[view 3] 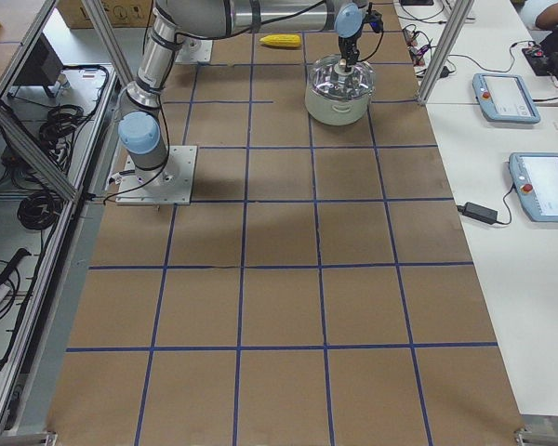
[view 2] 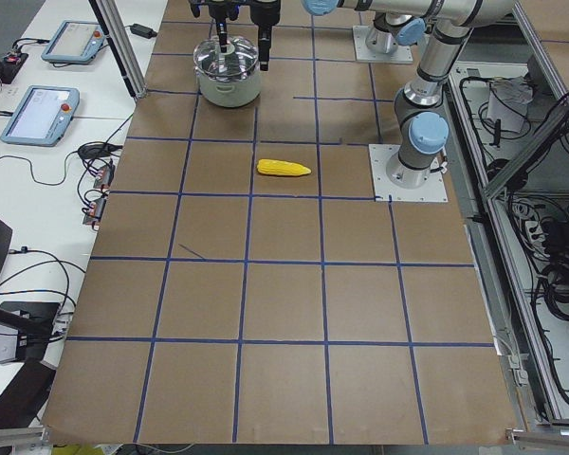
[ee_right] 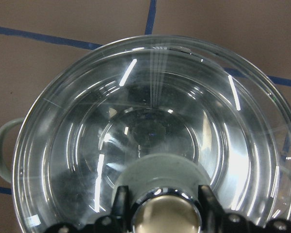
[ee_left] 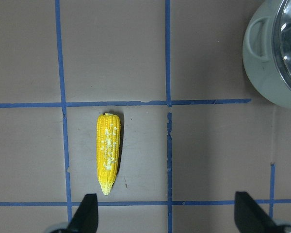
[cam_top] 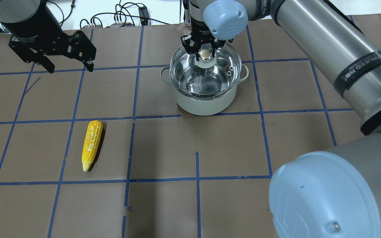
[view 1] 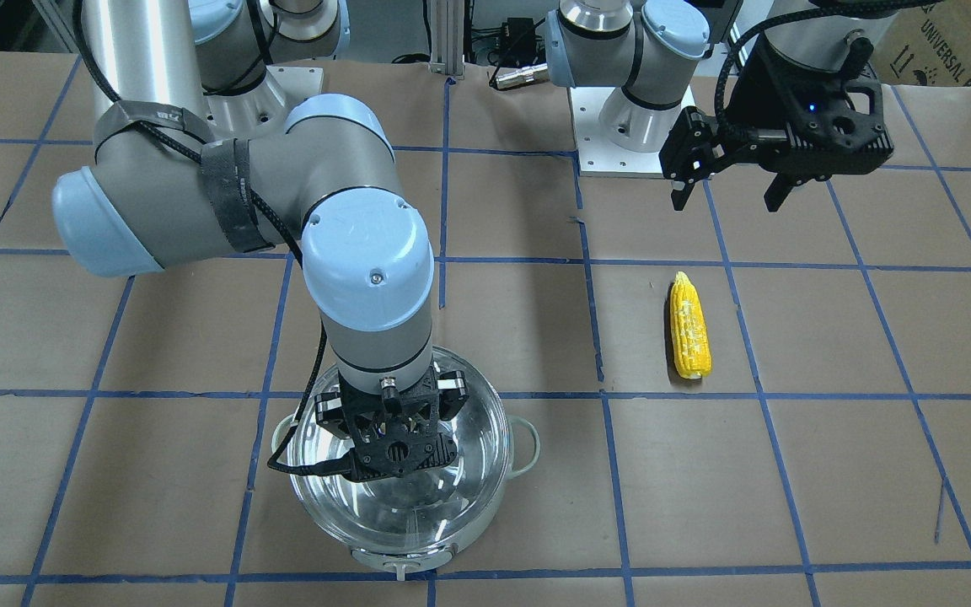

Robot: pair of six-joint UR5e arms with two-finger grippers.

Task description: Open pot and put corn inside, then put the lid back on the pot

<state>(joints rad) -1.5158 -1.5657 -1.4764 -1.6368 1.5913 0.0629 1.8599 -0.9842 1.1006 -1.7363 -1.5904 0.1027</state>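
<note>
I keep moving my left gripper down toward the corn (view 1: 689, 325) until its open fingers are on both sides of it, because they line up across the corn's narrow width (ee_left: 108, 151).
The pot (cam_top: 203, 102) stands at the far middle of the table with the glass lid (cam_top: 207, 77) over it. My right gripper (cam_top: 205, 53) comes straight down on the lid's centre. In the right wrist view its fingers (ee_right: 121, 206) press both sides of the lid's knob (ee_right: 165, 216). I cannot tell whether the lid's rim rests on the pot. The corn (cam_top: 92, 143) lies flat on the table to the pot's left, also seen in the left wrist view (ee_left: 108, 150). My left gripper (cam_top: 71, 70) hangs open and empty above the table, beyond the corn.
The right arm's elbow (view 1: 367, 253) hangs over the table beside the pot. The arms' base plates (view 1: 637, 135) are at the robot's edge. Teach pendants (view 3: 507, 93) and cables lie on the white bench past the table's far edge.
</note>
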